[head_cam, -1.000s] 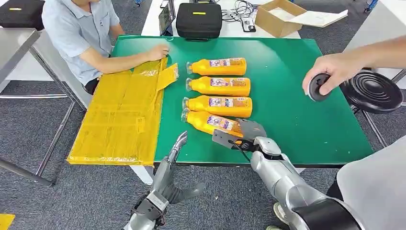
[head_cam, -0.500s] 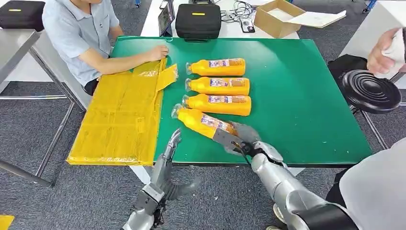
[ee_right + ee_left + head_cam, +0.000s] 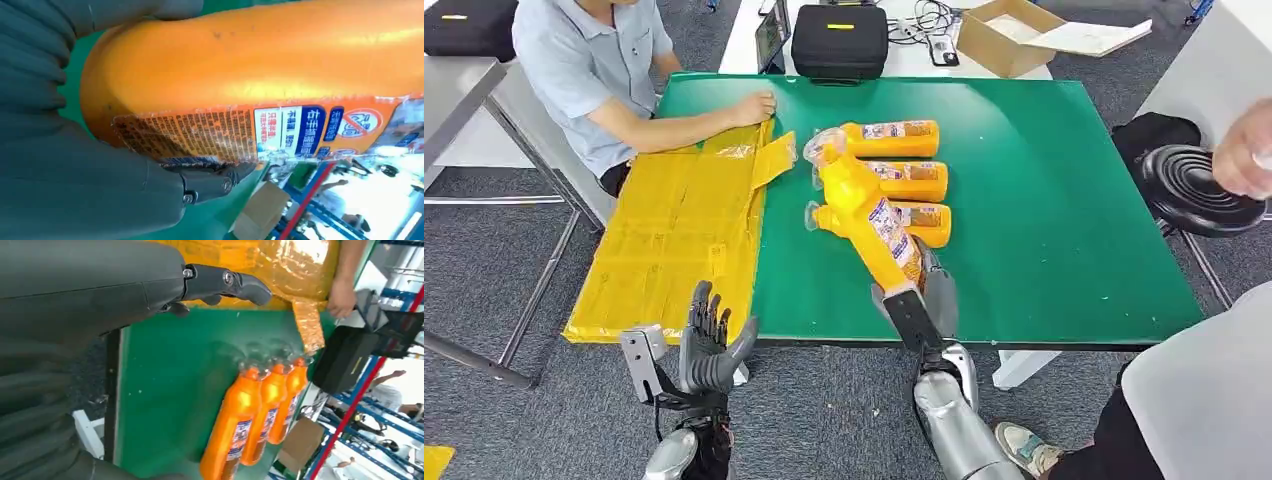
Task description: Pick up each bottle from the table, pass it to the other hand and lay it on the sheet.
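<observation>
My gripper will bring a large round logo on the orange bottle's hidden side (image 3: pixel 852 190) into view when it turns the bottle over, because the small block label (image 3: pixel 891 230) faces up.
My right hand (image 3: pixel 921 303) grips the base of an orange bottle (image 3: pixel 866 214) and holds it raised off the green table (image 3: pixel 1044 200), cap tilted away from me; the right wrist view shows its orange body and label (image 3: pixel 280 75) up close. Three more orange bottles lie side by side behind it (image 3: pixel 894 138) (image 3: pixel 911 180) (image 3: pixel 924 222), seen also in the left wrist view (image 3: pixel 260 410). The yellow sheet (image 3: pixel 679 235) covers the table's left edge. My left hand (image 3: pixel 704 345) is raised below the table's front edge, fingers spread and holding nothing.
A person in a blue shirt (image 3: pixel 589 60) sits at the far left with a hand (image 3: pixel 754 105) on the sheet. Another person's hand (image 3: pixel 1244 150) hovers over a black stool (image 3: pixel 1199 190) at right. A black case (image 3: pixel 839 40) and cardboard box (image 3: pixel 1004 35) stand behind the table.
My right hand has lifted the nearest bottle off the table and tilted its cap away from me. My left hand has risen and turned palm-up with fingers spread. The person's hand at right has drawn back.
</observation>
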